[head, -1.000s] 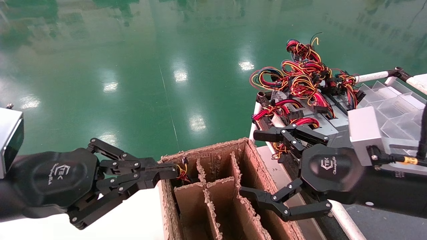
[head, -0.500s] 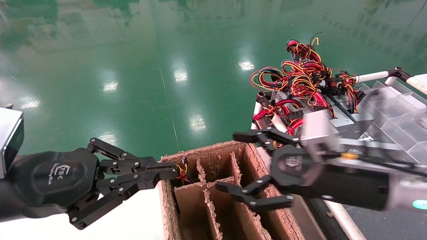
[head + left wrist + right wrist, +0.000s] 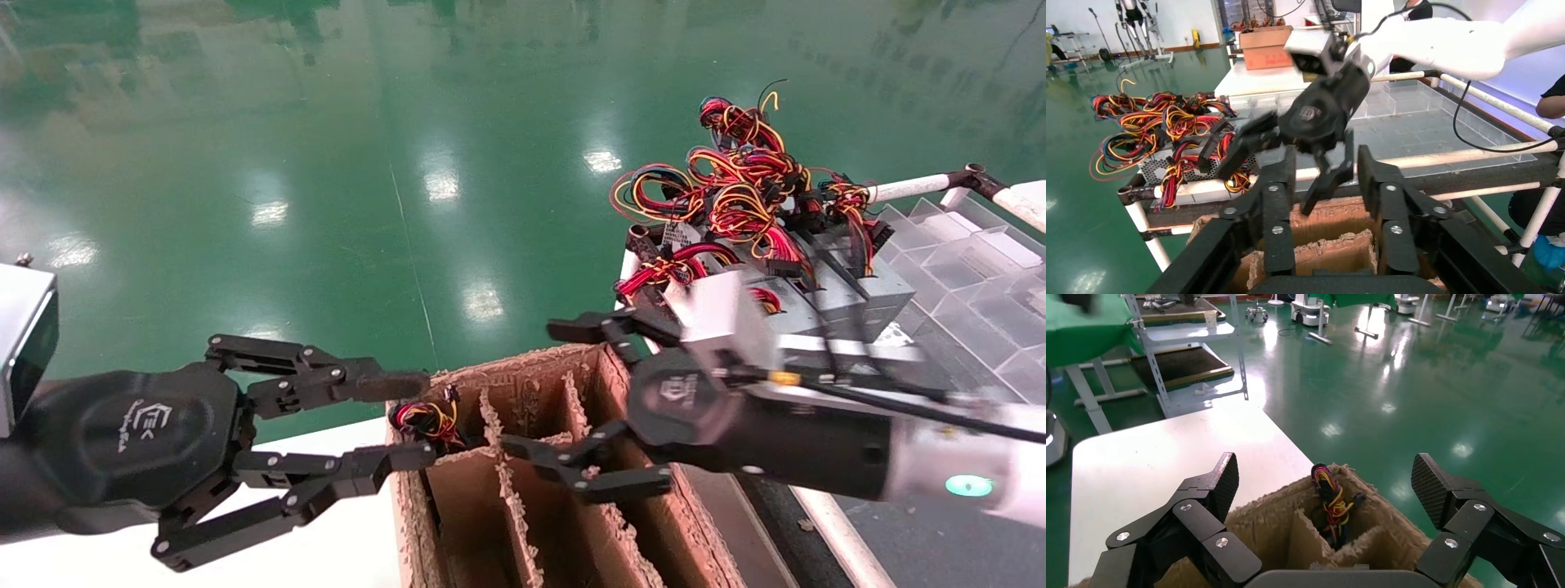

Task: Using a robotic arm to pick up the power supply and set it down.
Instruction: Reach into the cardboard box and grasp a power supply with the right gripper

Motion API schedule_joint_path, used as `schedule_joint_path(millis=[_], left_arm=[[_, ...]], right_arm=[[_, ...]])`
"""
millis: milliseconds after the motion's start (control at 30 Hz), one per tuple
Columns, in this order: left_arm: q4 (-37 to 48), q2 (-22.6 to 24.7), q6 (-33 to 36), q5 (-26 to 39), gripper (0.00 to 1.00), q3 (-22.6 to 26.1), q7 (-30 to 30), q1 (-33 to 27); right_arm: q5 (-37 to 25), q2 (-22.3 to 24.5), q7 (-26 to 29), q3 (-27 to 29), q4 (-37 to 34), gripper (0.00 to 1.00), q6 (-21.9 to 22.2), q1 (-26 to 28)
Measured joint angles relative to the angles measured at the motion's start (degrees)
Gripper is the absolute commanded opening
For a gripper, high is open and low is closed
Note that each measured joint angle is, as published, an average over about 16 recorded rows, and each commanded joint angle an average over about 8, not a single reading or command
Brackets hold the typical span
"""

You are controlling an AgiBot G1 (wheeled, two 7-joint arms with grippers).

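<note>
The wires go down into the compartment (image 3: pixel 1337 533), so the power supply's hidden grey body should come along and hang below when I lift the wire bundle (image 3: pixel 428 420).
Only the power supply's red, yellow and black wire bundle (image 3: pixel 422 416) shows, sticking out of the far-left compartment of a divided cardboard box (image 3: pixel 523 371); its grey body is hidden inside. My left gripper (image 3: pixel 413 418) is open, one fingertip above the wires and one below, holding nothing. In the left wrist view the left gripper (image 3: pixel 1327 153) stands open over the box (image 3: pixel 1333 215). My right gripper (image 3: pixel 537 389), on the white robotic arm (image 3: pixel 940 482), hangs open and empty over the box's middle compartments. In the right wrist view the right gripper (image 3: pixel 1326 465) frames the wire bundle (image 3: pixel 1329 501).
A row of other grey power supplies (image 3: pixel 833 286) with tangled wires (image 3: pixel 735 188) sits on the cart at right, next to clear plastic trays (image 3: pixel 964 261). The box stands on a white table (image 3: pixel 351 555). Green floor lies beyond.
My left gripper has opened and let go of the wire bundle. The right gripper has swung left from the cart to above the box.
</note>
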Motion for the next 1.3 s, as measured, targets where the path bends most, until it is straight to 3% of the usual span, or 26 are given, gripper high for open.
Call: schedule_joint_path(millis=[400, 767, 833, 1033, 1100, 1300], left_arm=[[0.01, 0.00, 0.00, -0.01, 1.00, 0.02, 0.01, -0.01], [0.02, -0.01, 0.00, -0.02, 1.00, 0.03, 0.02, -0.01], [0.02, -0.01, 0.00, -0.02, 1.00, 0.03, 0.02, -0.02], [0.02, -0.01, -0.01, -0.02, 1.00, 0.04, 0.02, -0.02], [0.02, -0.01, -0.01, -0.03, 1.00, 0.04, 0.02, -0.02], [0.02, -0.02, -0.01, -0.03, 1.00, 0.05, 0.03, -0.02]], right_arm=[[-8.20, -9.97, 3.34, -6.79, -9.10, 1.00, 2.05, 6.21], [-12.23, -18.20, 1.51, -10.54, -19.43, 0.99, 2.16, 10.23], [-12.68, -19.36, 0.96, -10.92, -20.89, 0.83, 2.36, 10.63], [-13.79, -22.11, -0.82, -11.67, -24.42, 0.08, 3.40, 11.29], [-13.98, -22.76, -1.37, -11.77, -25.34, 0.00, 3.73, 11.38], [-14.00, -24.01, -2.63, -11.77, -27.56, 0.00, 4.36, 11.43]])
